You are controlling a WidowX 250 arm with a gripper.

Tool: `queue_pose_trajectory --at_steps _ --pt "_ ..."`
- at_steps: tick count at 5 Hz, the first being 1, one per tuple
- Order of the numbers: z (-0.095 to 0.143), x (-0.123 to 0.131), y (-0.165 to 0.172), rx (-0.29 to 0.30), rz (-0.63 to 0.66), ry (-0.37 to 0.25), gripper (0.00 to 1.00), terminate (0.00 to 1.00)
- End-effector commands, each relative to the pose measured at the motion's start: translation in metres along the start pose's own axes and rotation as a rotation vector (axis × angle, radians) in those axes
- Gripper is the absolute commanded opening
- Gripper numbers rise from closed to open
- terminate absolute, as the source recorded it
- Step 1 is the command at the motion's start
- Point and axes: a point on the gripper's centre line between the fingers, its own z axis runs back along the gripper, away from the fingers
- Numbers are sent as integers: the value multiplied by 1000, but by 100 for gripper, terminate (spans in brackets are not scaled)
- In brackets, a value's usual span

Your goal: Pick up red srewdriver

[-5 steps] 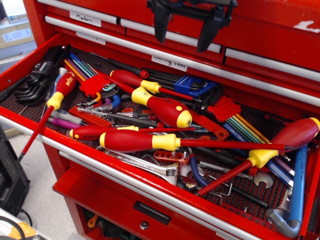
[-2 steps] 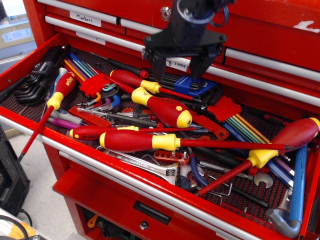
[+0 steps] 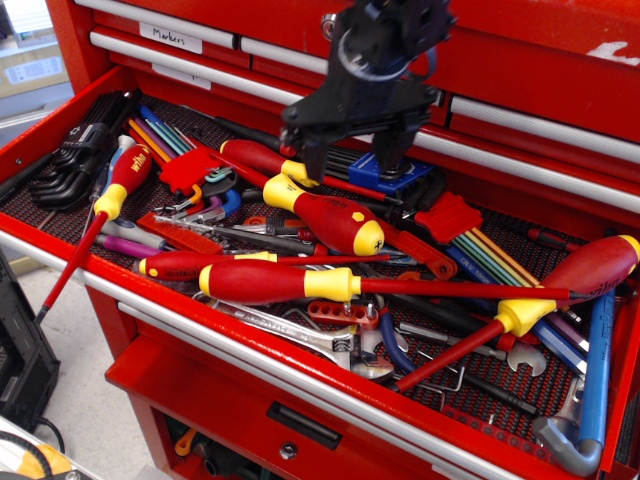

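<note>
The yellow collar [image 3: 282, 191] is on top of the screwdriver behind, so when I lift, the red screwdriver [image 3: 335, 220] will come away at once and that one will stay behind.
The red srewdriver [image 3: 328, 219] lies in the middle of the open drawer, on top of other tools. It has a fat red handle, a round yellow end cap with a cross facing front right, and a yellow collar at the upper left. My black gripper [image 3: 351, 165] hangs just above and behind its handle, open and empty. Its two fingers [image 3: 316, 163] straddle the space above the collar end and are not touching it.
The red drawer [image 3: 200, 330] is packed with tools: a longer slim red-yellow screwdriver [image 3: 270, 282] in front, a small one with white lettering [image 3: 125, 175] at left, another [image 3: 585, 272] at right, and a blue hex key holder [image 3: 385, 172] under the gripper. Closed drawers [image 3: 540, 70] stand behind.
The gripper has come down from the top of the view and moved slightly left, and now hangs close over the fat red screwdriver. The tools have not moved.
</note>
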Motion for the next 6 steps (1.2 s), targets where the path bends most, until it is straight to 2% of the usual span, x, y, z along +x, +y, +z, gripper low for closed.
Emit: queue_pose_trajectory --at_steps 1,2,5,6 --pt "-11 8 5 5 117 -52 100 0" --pt "-26 5 8 21 166 -120 100 0" --pt "-58 25 19 -11 193 -118 100 0" --pt "-70 24 23 -36 207 -78 100 0"
